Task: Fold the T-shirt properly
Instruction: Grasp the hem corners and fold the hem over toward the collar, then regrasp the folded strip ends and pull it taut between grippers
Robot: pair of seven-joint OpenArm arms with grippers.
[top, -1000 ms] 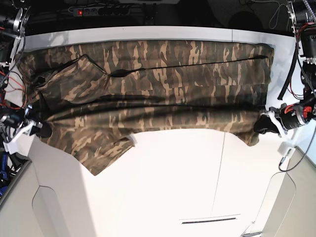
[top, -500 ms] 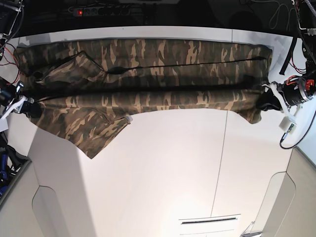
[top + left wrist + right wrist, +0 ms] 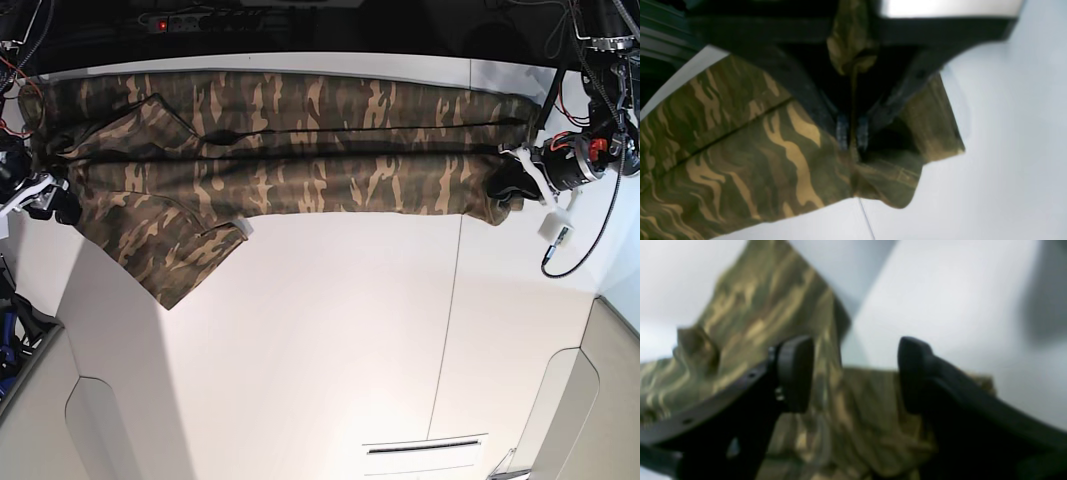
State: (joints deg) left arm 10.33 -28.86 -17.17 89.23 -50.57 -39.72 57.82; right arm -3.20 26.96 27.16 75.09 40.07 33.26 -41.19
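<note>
When I carry the T-shirt's end back, the sleeve (image 3: 165,246) should trail along and still stick out: it lies loose well past the doubled edge (image 3: 320,212).
The camouflage T-shirt (image 3: 300,160) lies stretched along the far side of the white table (image 3: 330,330), doubled over lengthwise, with one sleeve (image 3: 170,260) pointing toward the front left. My left gripper (image 3: 512,182) is at the shirt's right end, shut on its hem corner. In the left wrist view the cloth (image 3: 740,160) is pinched at my left gripper (image 3: 851,135). My right gripper (image 3: 55,200) is at the shirt's left end. In the right wrist view it (image 3: 855,373) stands open, fingers (image 3: 796,373) wide apart, blurred shirt cloth (image 3: 756,306) beyond the gap.
A power strip (image 3: 200,20) with a red light lies behind the table's far edge. Loose cables (image 3: 570,250) hang by the left arm at the right. A seam line (image 3: 445,330) runs down the tabletop, and a narrow slot (image 3: 425,447) sits near the front.
Both grippers carried the shirt's near edge toward the far side, so the folded band is narrower. The right gripper has opened; the left stays shut on the hem.
</note>
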